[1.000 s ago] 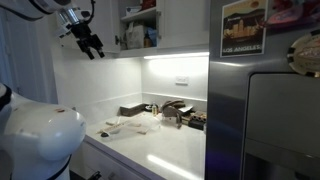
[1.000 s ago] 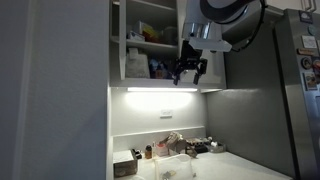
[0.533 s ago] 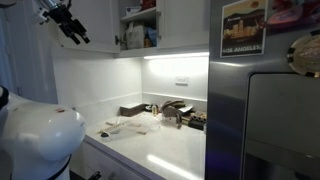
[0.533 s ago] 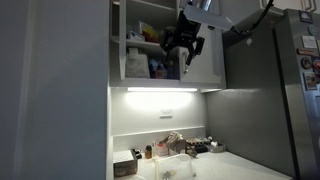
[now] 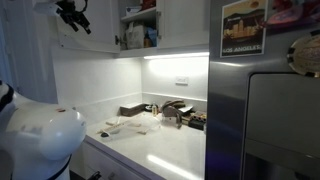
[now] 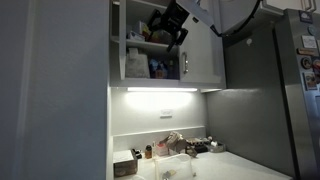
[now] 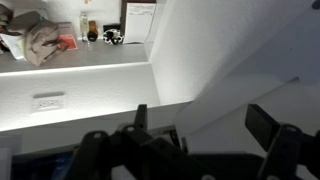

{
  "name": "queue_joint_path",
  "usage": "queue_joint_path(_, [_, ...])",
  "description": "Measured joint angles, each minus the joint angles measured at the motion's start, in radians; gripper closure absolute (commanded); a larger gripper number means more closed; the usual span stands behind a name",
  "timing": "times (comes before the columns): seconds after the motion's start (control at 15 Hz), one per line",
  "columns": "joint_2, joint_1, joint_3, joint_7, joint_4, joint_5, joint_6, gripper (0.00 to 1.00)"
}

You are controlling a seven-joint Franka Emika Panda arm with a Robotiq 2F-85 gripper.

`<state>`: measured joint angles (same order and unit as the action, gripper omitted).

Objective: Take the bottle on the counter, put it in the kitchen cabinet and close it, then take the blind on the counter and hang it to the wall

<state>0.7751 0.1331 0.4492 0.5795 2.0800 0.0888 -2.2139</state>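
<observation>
My gripper needs to move across to the door's free edge (image 6: 121, 50) and reach around it to shut the door, because the gripper is facing the inner side of the open cabinet door (image 5: 97, 32).
My gripper (image 6: 170, 25) is open and empty, high up in front of the open kitchen cabinet (image 6: 142, 62). In an exterior view the gripper (image 5: 72, 12) is left of the cabinet (image 5: 140, 28) opening. In the wrist view the gripper (image 7: 200, 125) has a white cabinet panel (image 7: 225, 60) close before it. A small brown bottle (image 6: 149, 152) stands on the counter (image 6: 240, 170) by the wall (image 6: 140, 120). A brownish fabric bag (image 5: 125, 127) lies bunched on the counter (image 5: 175, 150). From the wrist it is a beige bundle (image 7: 36, 40).
Boxes and packets fill the cabinet shelves (image 6: 158, 68). A dark grey tray (image 5: 132, 110) and other dark items (image 5: 180, 113) stand along the wall near the outlet plate (image 5: 182, 83). A steel fridge (image 5: 265, 110) borders the counter.
The gripper has risen from near the cabinet's lower edge to its upper shelf level and turned toward the opening. It stayed open. Nothing on the counter moved.
</observation>
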Motion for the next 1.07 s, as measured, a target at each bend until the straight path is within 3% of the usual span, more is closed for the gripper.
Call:
queue_joint_path(0.47, [-0.173, 0.014, -0.017, -0.094, -0.126, 0.031, 0.003, 0.00])
queue_joint_path(1.07, [-0.218, 0.119, -0.104, -0.323, -0.277, 0.034, 0.325, 0.00])
